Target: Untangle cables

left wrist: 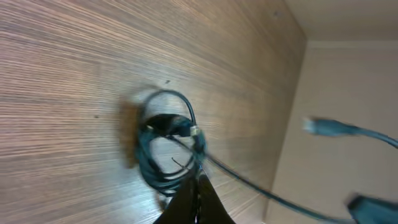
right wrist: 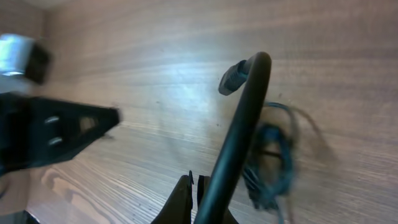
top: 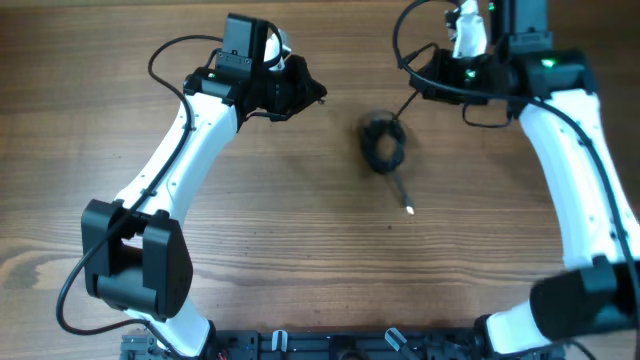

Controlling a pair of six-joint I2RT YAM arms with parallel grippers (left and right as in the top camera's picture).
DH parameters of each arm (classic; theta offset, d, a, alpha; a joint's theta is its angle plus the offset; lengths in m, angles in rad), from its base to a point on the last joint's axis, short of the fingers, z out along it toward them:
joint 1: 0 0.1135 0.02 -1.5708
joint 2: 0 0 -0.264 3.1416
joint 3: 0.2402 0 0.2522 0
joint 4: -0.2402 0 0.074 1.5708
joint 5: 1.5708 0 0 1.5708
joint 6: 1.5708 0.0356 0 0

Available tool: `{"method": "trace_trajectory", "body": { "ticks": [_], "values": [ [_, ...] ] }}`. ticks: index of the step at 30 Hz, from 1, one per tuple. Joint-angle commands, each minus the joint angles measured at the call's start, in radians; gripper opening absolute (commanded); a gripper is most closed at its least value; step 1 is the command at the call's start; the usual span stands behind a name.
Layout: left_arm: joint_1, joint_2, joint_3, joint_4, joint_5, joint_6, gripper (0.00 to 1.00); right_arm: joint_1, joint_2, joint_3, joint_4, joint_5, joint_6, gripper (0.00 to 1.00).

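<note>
I should grip the coiled loops (top: 397, 150) with my left gripper and lift them, since the loose coil would trail after the strand of cable at my right gripper (top: 406, 104).
The cables (top: 382, 142) lie as a small black coiled knot on the wooden table, between the two arms. One tail ends in a pale plug (top: 408, 208) nearer the front, and a thin strand (top: 406, 105) runs up toward my right gripper (top: 418, 86). That gripper is shut; the strand is held between its fingers (right wrist: 194, 180), and the coil (right wrist: 271, 155) lies just to the front-left of them. My left gripper (top: 321, 95) hovers left of the knot, shut and empty, with its fingertips (left wrist: 199, 182) pointing at the coil (left wrist: 166, 143).
The held cable's plug end sticks up close in front of the right wrist camera. The left gripper (right wrist: 93, 121) shows at that view's left. The table's far edge (left wrist: 297, 99) meets a pale wall.
</note>
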Motion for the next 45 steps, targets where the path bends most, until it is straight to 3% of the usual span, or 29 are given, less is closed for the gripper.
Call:
{"method": "trace_trajectory", "body": {
  "ticks": [1, 7, 9, 13, 18, 21, 22, 24, 27, 31, 36, 45],
  "values": [
    [-0.015, -0.006, 0.009, -0.022, -0.039, 0.092, 0.04, 0.001, 0.101, -0.019, 0.018, 0.037, 0.054, 0.04],
    [-0.076, 0.000, 0.002, -0.036, -0.103, 0.133, 0.04, 0.000, 0.229, -0.019, 0.089, 0.040, 0.074, 0.05],
    [-0.110, 0.005, 0.002, -0.036, -0.152, 0.141, 0.06, -0.007, 0.257, -0.019, 0.113, 0.053, 0.084, 0.12],
    [-0.174, 0.012, 0.002, -0.037, -0.234, 0.155, 0.13, -0.042, 0.266, -0.018, 0.142, 0.099, 0.129, 0.14],
    [-0.241, 0.029, 0.002, -0.036, -0.275, 0.155, 0.15, -0.101, 0.266, -0.018, 0.152, 0.061, 0.156, 0.18],
    [-0.280, 0.051, 0.002, -0.034, -0.274, 0.155, 0.15, -0.118, 0.266, -0.018, 0.135, 0.055, 0.149, 0.61],
    [-0.294, 0.062, 0.002, -0.032, -0.274, 0.156, 0.16, -0.122, 0.266, -0.018, 0.129, 0.056, 0.142, 0.71],
    [-0.322, 0.087, 0.002, -0.025, -0.274, 0.158, 0.19, -0.126, 0.266, -0.018, 0.125, 0.062, 0.122, 0.85],
    [-0.366, 0.127, 0.002, -0.005, -0.270, 0.227, 0.22, -0.129, 0.266, -0.018, 0.119, 0.101, 0.123, 0.94],
    [-0.456, 0.187, 0.002, 0.079, -0.281, 0.373, 0.31, -0.144, 0.266, -0.018, 0.104, 0.130, 0.094, 0.97],
    [-0.496, 0.237, 0.002, 0.150, -0.387, 0.373, 0.38, -0.146, 0.266, -0.018, 0.082, 0.143, 0.067, 0.97],
    [-0.532, 0.325, 0.002, 0.251, -0.423, 0.391, 0.53, -0.146, 0.266, -0.018, 0.071, 0.147, 0.045, 0.97]
  ]
}}
